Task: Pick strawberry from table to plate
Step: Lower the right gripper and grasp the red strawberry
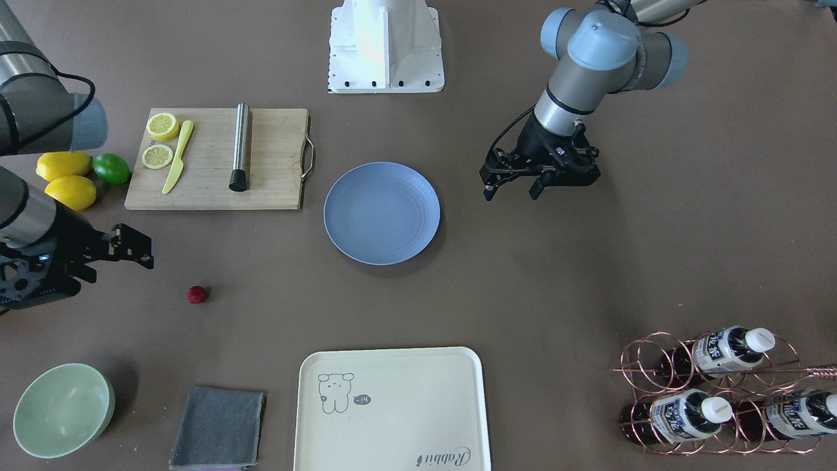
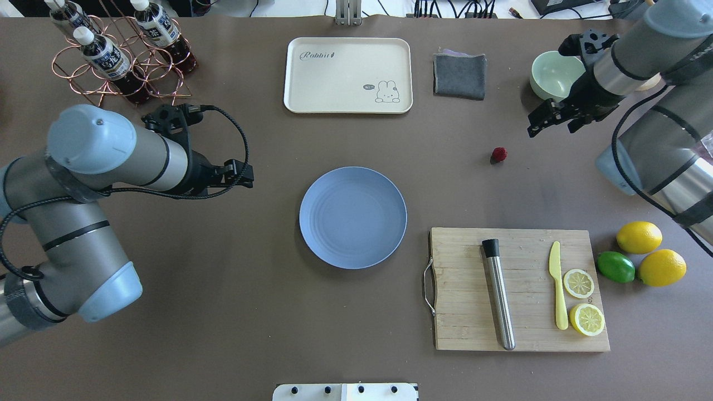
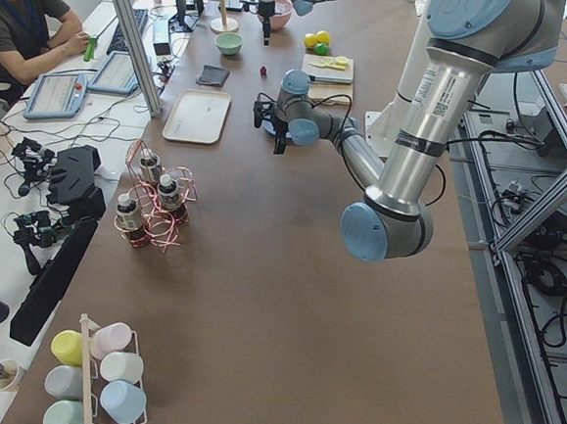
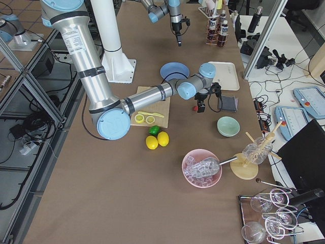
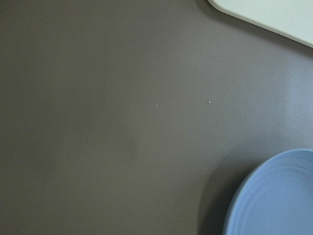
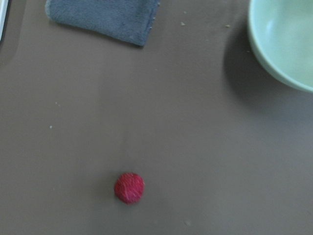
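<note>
My left gripper is across the plate (image 1: 382, 213) from the strawberry, so my right gripper should pick up the strawberry (image 1: 197, 294) while my left gripper moves farther to the left.
The strawberry (image 1: 197, 295) (image 2: 499, 154) is a small dark-red berry lying alone on the brown table (image 2: 223, 312). In the right wrist view the strawberry (image 6: 129, 187) shows low and left of centre. My right gripper (image 2: 551, 129) (image 1: 134, 248) hovers open and empty a little beyond the berry, between it and the green bowl. The blue-grey plate (image 1: 382, 213) (image 2: 352, 217) sits empty at mid-table; its rim (image 5: 254, 196) shows in the left wrist view. My left gripper (image 1: 511, 191) (image 2: 248, 174) hangs open and empty beside the plate.
A wooden cutting board (image 2: 462, 289) carries lemon slices, a yellow knife and a metal cylinder. Two lemons (image 2: 639, 236) and a lime lie beside it. A pale green bowl (image 2: 556, 75), grey cloth (image 2: 459, 75), cream tray (image 2: 348, 75) and bottle rack (image 2: 120, 61) line the far edge.
</note>
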Robot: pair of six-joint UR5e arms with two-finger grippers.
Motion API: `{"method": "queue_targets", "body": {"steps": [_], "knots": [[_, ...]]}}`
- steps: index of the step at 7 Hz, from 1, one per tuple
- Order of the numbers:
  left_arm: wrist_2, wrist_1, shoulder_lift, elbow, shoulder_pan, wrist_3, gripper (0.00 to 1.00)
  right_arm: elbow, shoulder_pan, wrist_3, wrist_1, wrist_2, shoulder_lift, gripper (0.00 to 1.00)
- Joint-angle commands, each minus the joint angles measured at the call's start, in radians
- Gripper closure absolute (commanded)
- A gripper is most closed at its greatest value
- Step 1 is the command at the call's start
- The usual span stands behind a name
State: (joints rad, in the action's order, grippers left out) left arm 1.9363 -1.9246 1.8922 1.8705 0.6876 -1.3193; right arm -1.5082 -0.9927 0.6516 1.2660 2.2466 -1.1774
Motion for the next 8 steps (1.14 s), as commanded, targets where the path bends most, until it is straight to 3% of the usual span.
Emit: {"method": "queue_targets", "body": {"steps": [1, 3, 4, 6, 8], "knots": [[0.085, 0.016, -0.108, 0.077, 0.116, 0.090, 0.02, 0.147, 0.115, 0.079, -0.129, -0.129, 0.086, 0.02], [0.095, 0.016, -0.120, 0.082, 0.132, 0.101, 0.02, 0.155, 0.129, 0.079, -0.131, -0.140, 0.085, 0.07], [0.095, 0.016, -0.119, 0.085, 0.132, 0.101, 0.02, 0.155, 0.131, 0.079, -0.131, -0.142, 0.082, 0.15], [0.095, 0.018, -0.116, 0.093, 0.130, 0.101, 0.02, 0.154, 0.131, 0.079, -0.131, -0.142, 0.073, 0.49], [0.096, 0.016, -0.117, 0.101, 0.130, 0.101, 0.02, 0.146, 0.131, 0.079, -0.131, -0.140, 0.070, 1.00]]}}
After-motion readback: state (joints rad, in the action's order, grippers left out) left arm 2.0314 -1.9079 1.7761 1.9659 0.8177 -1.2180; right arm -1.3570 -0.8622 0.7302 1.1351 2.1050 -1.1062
